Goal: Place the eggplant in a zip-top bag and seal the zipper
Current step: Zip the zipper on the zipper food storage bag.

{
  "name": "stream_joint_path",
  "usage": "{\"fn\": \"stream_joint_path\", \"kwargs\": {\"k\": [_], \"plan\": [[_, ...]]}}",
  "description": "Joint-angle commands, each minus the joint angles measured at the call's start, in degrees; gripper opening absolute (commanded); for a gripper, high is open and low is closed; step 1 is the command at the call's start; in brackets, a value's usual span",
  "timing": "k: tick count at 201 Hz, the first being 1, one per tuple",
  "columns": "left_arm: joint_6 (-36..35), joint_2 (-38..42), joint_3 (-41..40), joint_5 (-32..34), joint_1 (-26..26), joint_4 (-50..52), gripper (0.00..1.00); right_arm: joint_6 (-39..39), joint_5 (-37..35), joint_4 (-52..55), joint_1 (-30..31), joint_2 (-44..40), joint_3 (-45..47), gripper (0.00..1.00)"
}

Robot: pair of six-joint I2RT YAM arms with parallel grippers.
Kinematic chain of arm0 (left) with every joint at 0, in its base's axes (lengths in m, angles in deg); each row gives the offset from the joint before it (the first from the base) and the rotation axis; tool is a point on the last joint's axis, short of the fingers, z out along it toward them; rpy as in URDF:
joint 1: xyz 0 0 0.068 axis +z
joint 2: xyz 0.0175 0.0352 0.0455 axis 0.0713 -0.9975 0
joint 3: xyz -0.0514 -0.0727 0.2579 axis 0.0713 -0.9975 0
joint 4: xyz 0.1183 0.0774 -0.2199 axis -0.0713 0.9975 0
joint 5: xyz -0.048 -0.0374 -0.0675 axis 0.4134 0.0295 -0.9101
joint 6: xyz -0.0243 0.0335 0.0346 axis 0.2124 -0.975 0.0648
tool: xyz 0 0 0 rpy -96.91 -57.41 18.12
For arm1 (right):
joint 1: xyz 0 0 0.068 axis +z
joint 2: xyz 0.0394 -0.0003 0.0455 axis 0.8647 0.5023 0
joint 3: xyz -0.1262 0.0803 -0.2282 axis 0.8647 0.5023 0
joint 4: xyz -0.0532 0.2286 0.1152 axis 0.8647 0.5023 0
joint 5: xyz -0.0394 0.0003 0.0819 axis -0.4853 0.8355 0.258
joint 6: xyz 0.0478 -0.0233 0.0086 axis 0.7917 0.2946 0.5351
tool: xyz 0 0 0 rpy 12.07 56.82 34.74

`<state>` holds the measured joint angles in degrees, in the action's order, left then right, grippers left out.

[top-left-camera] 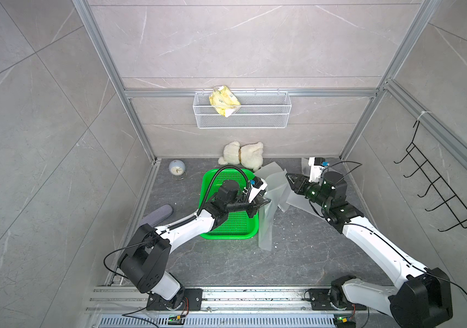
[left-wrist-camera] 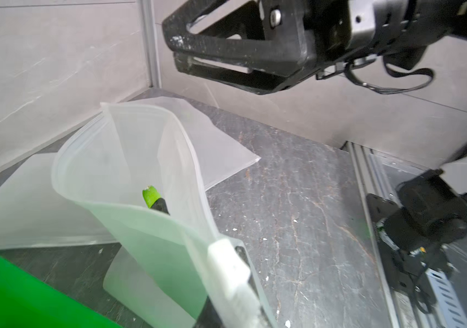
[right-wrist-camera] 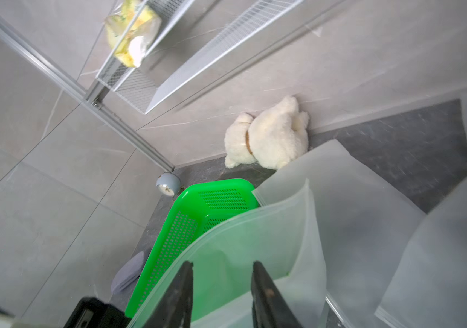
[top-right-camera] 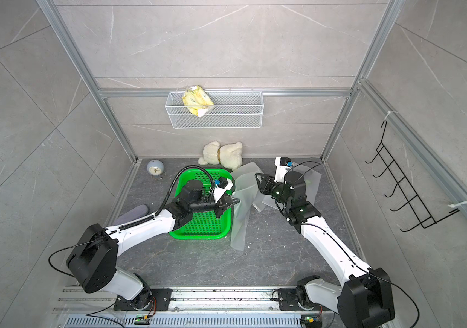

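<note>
I see the white slider at my left gripper's end of the bag's opening [left-wrist-camera: 129, 156], so next I turn the bag and pinch the slider [left-wrist-camera: 228, 261] with my right gripper.
A translucent zip-top bag [top-left-camera: 266, 227] [top-right-camera: 239, 227] hangs beside the green basket with its mouth open. My left gripper [top-left-camera: 267, 201] [top-right-camera: 238, 201] [left-wrist-camera: 233, 248] is shut on the bag's rim at one end. Inside the bag [left-wrist-camera: 130, 159] the eggplant [left-wrist-camera: 161, 205] shows as a dark body with a green stem; in both top views it is hidden. My right gripper [top-left-camera: 290, 180] [top-right-camera: 259, 179] [right-wrist-camera: 222, 267] [left-wrist-camera: 174, 45] hovers just above the far end of the bag's mouth [right-wrist-camera: 255, 238], open, with nothing between its fingers.
Spare flat bags [top-left-camera: 297, 198] [left-wrist-camera: 220, 147] lie at the back right. A green perforated basket [top-left-camera: 238, 227] sits under my left arm. A plush toy [top-left-camera: 242, 154], a small clock [top-left-camera: 176, 168] and a grey roll [top-left-camera: 158, 214] lie nearby. A wire basket [top-left-camera: 255, 119] hangs on the wall.
</note>
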<state>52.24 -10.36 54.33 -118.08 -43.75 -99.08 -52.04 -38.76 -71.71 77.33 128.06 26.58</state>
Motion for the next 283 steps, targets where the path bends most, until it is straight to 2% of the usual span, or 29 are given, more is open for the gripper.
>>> {"fn": "stream_joint_path", "kwargs": {"k": [1,30,50,69,116,151,202,235,253,255,258,259,260,262,283], "plan": [[-6.0,2.0,4.3,-12.1,1.8,6.8,0.0,-15.2,10.6,5.6,0.2,-1.0,-4.6,0.36],[-11.1,0.8,9.0,-20.3,4.3,14.5,0.0,-27.1,19.5,14.7,0.3,0.7,-9.1,0.34],[-19.3,-1.3,15.5,-24.1,5.3,27.8,0.0,-36.0,26.4,18.5,0.2,1.2,-10.0,0.32],[-26.1,-3.7,21.4,-23.9,5.6,39.6,0.0,-42.3,30.7,22.2,0.2,2.0,-10.9,0.3],[-32.5,-6.8,27.1,-21.7,5.8,49.6,0.0,-57.7,38.3,36.4,0.2,5.3,-17.0,0.32],[-36.6,-9.1,29.8,-20.4,5.7,55.3,0.0,-63.6,41.6,43.1,0.2,7.5,-21.0,0.32],[-39.6,-8.7,28.7,-21.1,5.4,54.5,0.0,-70.9,45.5,46.9,0.2,10.1,-22.5,0.33],[-39.6,-8.9,28.7,-21.0,4.9,54.3,0.0,-66.7,45.1,37.3,0.2,10.7,-20.3,0.34],[-39.5,-8.9,28.4,-20.7,4.6,54.3,0.0,-66.1,46.9,35.8,0.2,11.6,-20.4,0.37],[-39.4,-8.9,28.3,-20.7,4.6,54.2,0.0,-66.1,47.2,35.7,0.3,11.7,-20.4,0.39],[-39.5,-8.9,28.3,-20.5,4.6,54.3,0.0,-66.1,47.5,35.7,0.3,12.0,-20.6,0.65],[-39.5,-8.9,28.3,-20.6,4.6,54.3,0.0,-66.1,47.6,35.7,0.2,12.0,-20.7,0.81],[-39.5,-8.9,28.3,-20.6,4.6,54.3,0.0,-66.1,47.7,35.7,0.3,12.1,-20.7,0.9],[-39.5,-8.9,28.2,-20.6,4.6,54.3,0.0,-66.1,47.9,35.7,0.3,12.2,-20.8,0.97],[-38.9,-8.7,27.9,-20.4,4.5,53.7,0.0,-67.7,48.9,37.8,0.8,13.9,-22.4,1.0]]}}
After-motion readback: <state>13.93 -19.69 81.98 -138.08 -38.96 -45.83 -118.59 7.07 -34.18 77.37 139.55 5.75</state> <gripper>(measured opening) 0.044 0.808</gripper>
